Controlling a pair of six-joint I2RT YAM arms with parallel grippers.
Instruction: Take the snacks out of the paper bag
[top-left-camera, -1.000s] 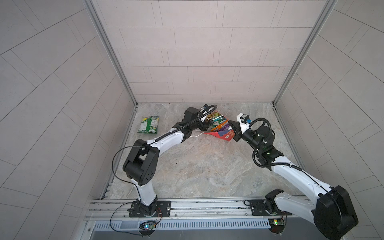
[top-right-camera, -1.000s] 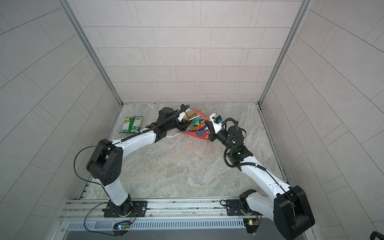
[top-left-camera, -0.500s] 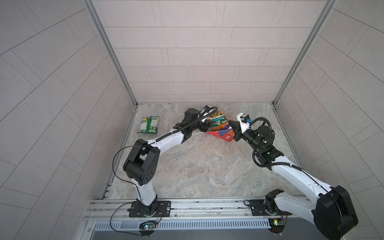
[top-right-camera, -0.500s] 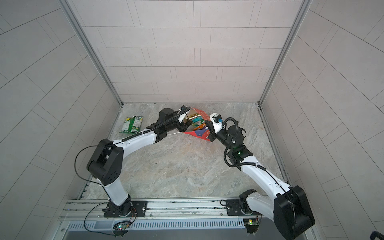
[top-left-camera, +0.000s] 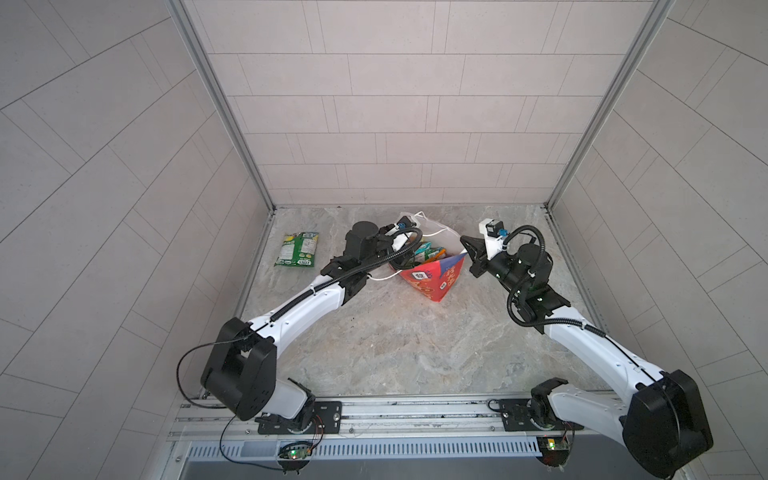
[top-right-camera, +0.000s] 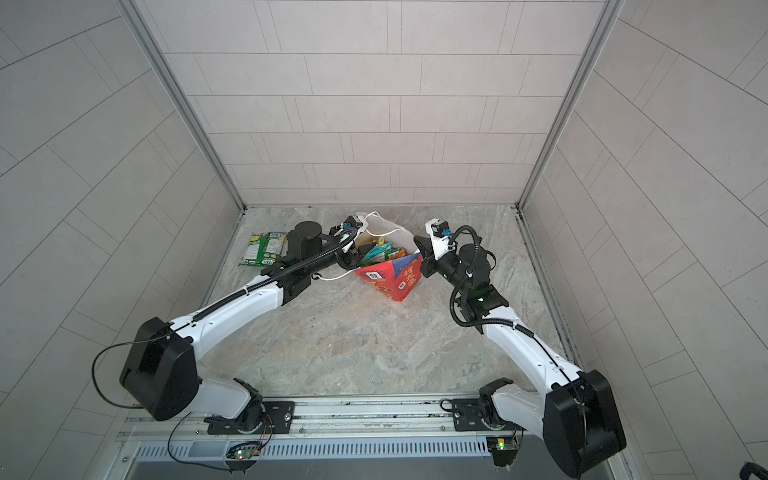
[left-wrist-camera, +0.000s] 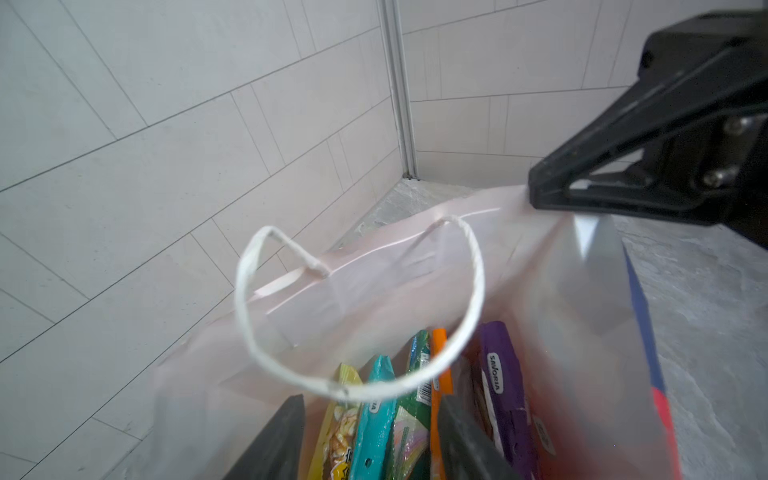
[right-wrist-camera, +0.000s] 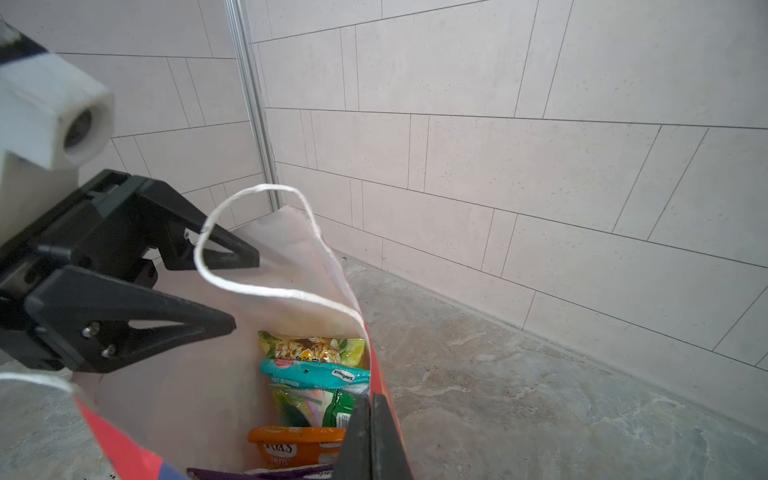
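Observation:
The cord handle (left-wrist-camera: 352, 391) loops over the bag's opening above the packets. My right gripper should let go of the bag's rim (top-left-camera: 444, 229) next and back away, and the bag will then stand upright.
The red paper bag (top-left-camera: 432, 278) (top-right-camera: 390, 278) stands tilted at the back of the table, with its white inside (right-wrist-camera: 187, 395) showing. Standing on edge inside are the snacks: yellow (left-wrist-camera: 336, 419), teal (left-wrist-camera: 374, 415), green (left-wrist-camera: 409, 428), orange (right-wrist-camera: 295, 446) and purple (left-wrist-camera: 498, 374) packets. My left gripper (left-wrist-camera: 370, 440) (right-wrist-camera: 245, 291) is open at the bag's mouth, with the packet tops showing between its fingers. My right gripper (right-wrist-camera: 370, 401) (top-left-camera: 463, 239) is shut on the bag's rim at a corner. A white cord handle (left-wrist-camera: 473, 299) loops over the opening.
Another green snack packet (top-left-camera: 297, 249) (top-right-camera: 262, 249) lies flat on the marble table at the back left. A second cord handle (top-left-camera: 380, 278) trails on the table beside the bag. Tiled walls close in on three sides.
The left gripper's jaws have narrowed over the packets. The left arm has drawn back and the bag has tipped more upright, while the right arm has hardly moved.

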